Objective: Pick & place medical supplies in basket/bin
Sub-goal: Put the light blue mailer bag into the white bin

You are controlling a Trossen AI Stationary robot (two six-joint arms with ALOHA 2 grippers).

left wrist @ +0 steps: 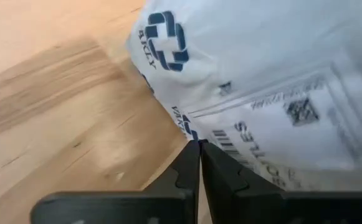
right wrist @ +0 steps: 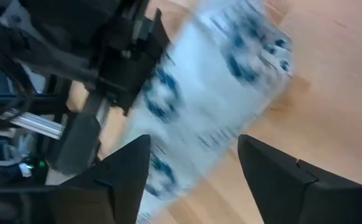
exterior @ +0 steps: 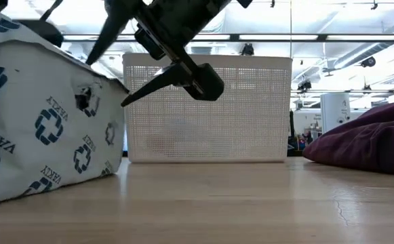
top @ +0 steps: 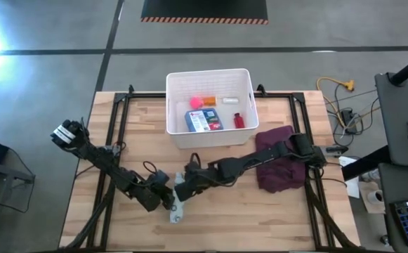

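The white pack is propped up on its lower edge [exterior: 54,188] by my left gripper, so my right gripper needs to close across the pack's raised end [exterior: 100,88] and lift the pack to the bin.
The pale plastic bag [top: 176,211], printed with blue logos, lies near the table's near edge and fills the left of the low view [exterior: 41,129]. My left gripper [top: 167,199] comes from the left and is shut on it [left wrist: 199,144]. My right gripper [top: 180,188] reaches over from the right and is open [right wrist: 193,149], with its fingers either side of the bag's raised end [exterior: 106,83]; whether they touch it I cannot tell. The white lattice bin [top: 208,72] holds the blue-white pouch [top: 204,120], the pink roll [top: 196,102], the orange piece [top: 208,102] and the red cylinder [top: 237,120]. My left gripper pinches the bag's wrapper between its two shut fingers, beside the printed label [left wrist: 196,132]. The fingers come in low from the table's left. The bag is tilted, its lower edge [exterior: 47,193] on the table and its other end raised.
A maroon cloth [top: 281,172] lies on the right of the table under my right arm and shows in the low view [exterior: 373,139]. The bin's wall [exterior: 207,108] stands at the far middle. Bare wood lies between the bag and the bin.
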